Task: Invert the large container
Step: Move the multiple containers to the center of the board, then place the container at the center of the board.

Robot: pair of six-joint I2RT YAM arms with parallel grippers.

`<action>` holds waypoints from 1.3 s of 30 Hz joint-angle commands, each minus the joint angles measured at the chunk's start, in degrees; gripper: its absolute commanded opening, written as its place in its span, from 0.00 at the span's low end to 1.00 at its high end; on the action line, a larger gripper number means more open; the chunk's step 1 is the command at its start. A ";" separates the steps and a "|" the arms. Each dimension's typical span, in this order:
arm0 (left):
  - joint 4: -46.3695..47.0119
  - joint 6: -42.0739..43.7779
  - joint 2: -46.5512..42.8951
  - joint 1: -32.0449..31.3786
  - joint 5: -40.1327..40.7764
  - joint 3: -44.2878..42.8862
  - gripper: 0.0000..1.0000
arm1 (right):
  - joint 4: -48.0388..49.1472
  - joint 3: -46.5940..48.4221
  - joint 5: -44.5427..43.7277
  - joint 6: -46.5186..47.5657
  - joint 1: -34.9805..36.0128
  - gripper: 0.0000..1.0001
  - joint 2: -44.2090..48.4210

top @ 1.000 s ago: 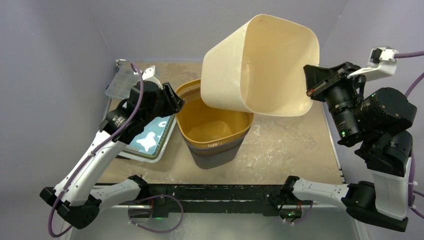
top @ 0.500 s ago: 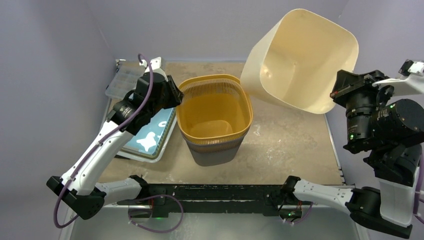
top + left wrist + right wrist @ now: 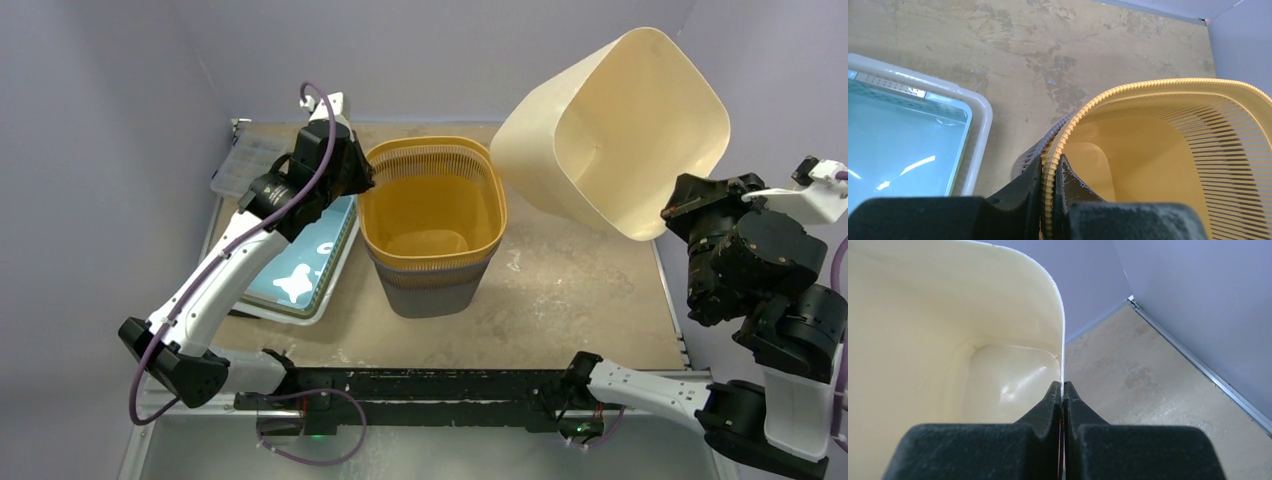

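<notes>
I should keep pushing the yellow basket (image 3: 434, 205) back with my left gripper until the cream container fits in front of it. The basket is upright and there is open space (image 3: 430, 129) toward the back wall.
The large cream container (image 3: 610, 130) hangs in the air at the right, tilted on its side with its mouth toward the camera. My right gripper (image 3: 668, 212) is shut on its lower rim; in the right wrist view the thin cream wall (image 3: 948, 340) is pinched between the right gripper's (image 3: 1062, 385) jaws. A yellow slatted basket (image 3: 432, 148) stands upright at the table's middle, nested in a grey slatted basket (image 3: 430, 300). My left gripper (image 3: 365, 183) is shut on the yellow rim (image 3: 1148, 85), one finger inside and one outside, left gripper (image 3: 1050, 165).
A white tray (image 3: 903, 140) with an open blue tray nested in it lies left of the baskets, close to the left arm. A clear plastic box (image 3: 240, 165) sits at the back left. Purple walls enclose the table; a metal rail (image 3: 672, 290) edges its right side.
The right gripper has carried the cream container down and to the right, off the yellow basket. The left gripper has moved the baskets back, closed on the rim.
</notes>
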State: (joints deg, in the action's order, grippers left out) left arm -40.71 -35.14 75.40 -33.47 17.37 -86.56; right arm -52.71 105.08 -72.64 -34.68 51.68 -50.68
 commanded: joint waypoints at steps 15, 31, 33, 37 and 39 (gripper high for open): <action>10.97 4.12 20.00 12.02 -3.03 -11.00 0.00 | -12.23 -4.16 4.92 -14.44 0.18 0.00 5.80; 6.47 7.44 26.56 12.71 -8.79 -20.05 0.56 | -5.96 -30.08 30.15 -18.55 0.22 0.00 4.21; 5.50 8.06 24.78 12.77 -8.86 -20.12 0.68 | -4.42 -31.90 31.13 -17.92 0.25 0.00 2.74; 4.72 9.15 19.95 12.82 -9.11 -19.53 0.83 | -1.98 -33.21 31.36 -15.70 0.21 0.00 -0.42; 4.62 9.50 16.68 12.81 -9.57 -18.18 0.87 | -0.50 -33.54 32.04 -14.34 0.26 0.00 -1.70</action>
State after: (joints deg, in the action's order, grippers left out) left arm -33.15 -28.51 99.44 -20.40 8.69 -106.69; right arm -62.48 70.67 -40.93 -49.56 51.75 -51.96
